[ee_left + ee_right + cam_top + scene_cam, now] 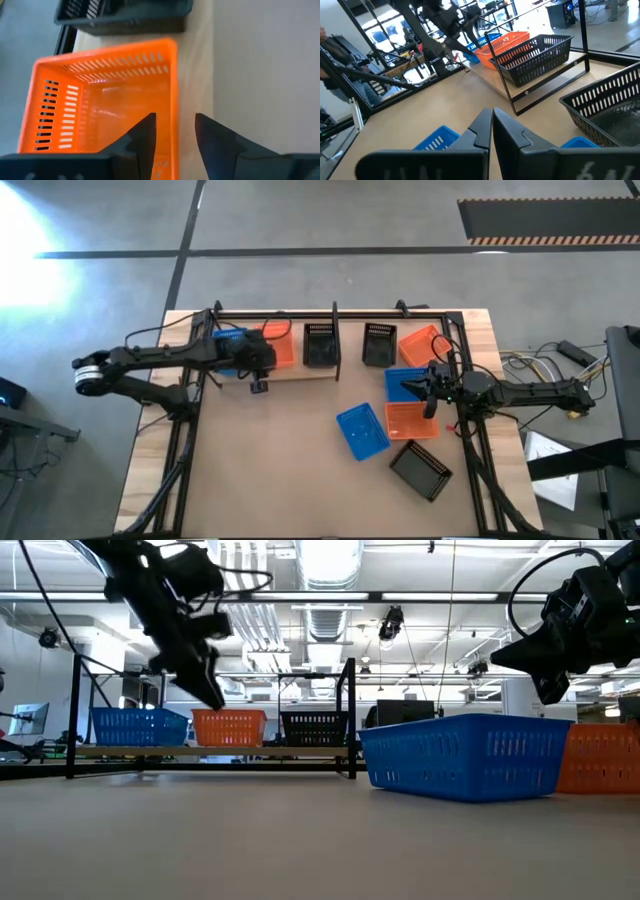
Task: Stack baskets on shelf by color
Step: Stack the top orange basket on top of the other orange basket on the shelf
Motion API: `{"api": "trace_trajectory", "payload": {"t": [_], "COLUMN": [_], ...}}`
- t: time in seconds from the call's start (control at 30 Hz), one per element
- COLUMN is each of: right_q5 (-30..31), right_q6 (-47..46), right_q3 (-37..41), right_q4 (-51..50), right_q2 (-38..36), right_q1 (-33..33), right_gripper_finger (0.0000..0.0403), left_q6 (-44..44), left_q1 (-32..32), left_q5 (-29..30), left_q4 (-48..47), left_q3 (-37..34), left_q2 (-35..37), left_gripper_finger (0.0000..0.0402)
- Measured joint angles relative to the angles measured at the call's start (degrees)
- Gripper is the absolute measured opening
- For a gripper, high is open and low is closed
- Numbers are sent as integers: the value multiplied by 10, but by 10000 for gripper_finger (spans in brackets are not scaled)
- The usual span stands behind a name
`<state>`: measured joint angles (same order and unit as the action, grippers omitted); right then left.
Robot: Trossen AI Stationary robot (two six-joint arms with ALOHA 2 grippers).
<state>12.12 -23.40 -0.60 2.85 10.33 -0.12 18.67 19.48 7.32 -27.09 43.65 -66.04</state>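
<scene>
The far loose orange basket (pixel 425 345) is in the table's corner, out of my left gripper's reach. Next, my right gripper pinches the basket's rim (pixel 403 352) and passes it over the middle of the table.
The shelf (pixel 300 372) runs along the table's far side and carries a blue basket (pixel 140 726), an orange basket (pixel 100 95) and a black basket (pixel 314 727) side by side. My left gripper (pixel 175 136) is open above the orange basket (pixel 283 348); its fingers stand on either side of the basket's near wall, just over the rim. My right gripper (pixel 492 127) is shut and raised over the loose blue basket (pixel 465 755) at the table's right, (pixel 418 390) in the high view.
Loose on the tabletop are a black basket (pixel 379 345), an orange one (pixel 424 342), a blue one (pixel 404 380), an orange one (pixel 412 421), a blue one (pixel 362 430) and a black one (pixel 420 472). Black shelf rods (pixel 335 340) stand around the board. A person (pixel 330 50) is beyond the table.
</scene>
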Motion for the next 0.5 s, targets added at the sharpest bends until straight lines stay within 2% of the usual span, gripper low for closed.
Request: {"api": "trace_trajectory", "payload": {"t": [0.17,0.3,0.4,0.5], "right_q5": [-18,-84,-100,-101], "right_q6": [-2,3,3,8], "right_q3": [0,0,0,0], "right_q4": [-2,-10,-12,-4], "right_q2": [5,25,46,70], "right_q1": [0,0,0,0], "right_gripper_finger": [9,9,9,9], "left_q6": [-81,-135,-157,-168], "left_q1": [-34,-122,-224,-325], "left_q5": [-11,-1,67,169], "left_q4": [-24,19,86,183], "left_q3": [30,24,8,-4], "left_q2": [56,80,67,26], "left_gripper_finger": [121,112,93,75]}}
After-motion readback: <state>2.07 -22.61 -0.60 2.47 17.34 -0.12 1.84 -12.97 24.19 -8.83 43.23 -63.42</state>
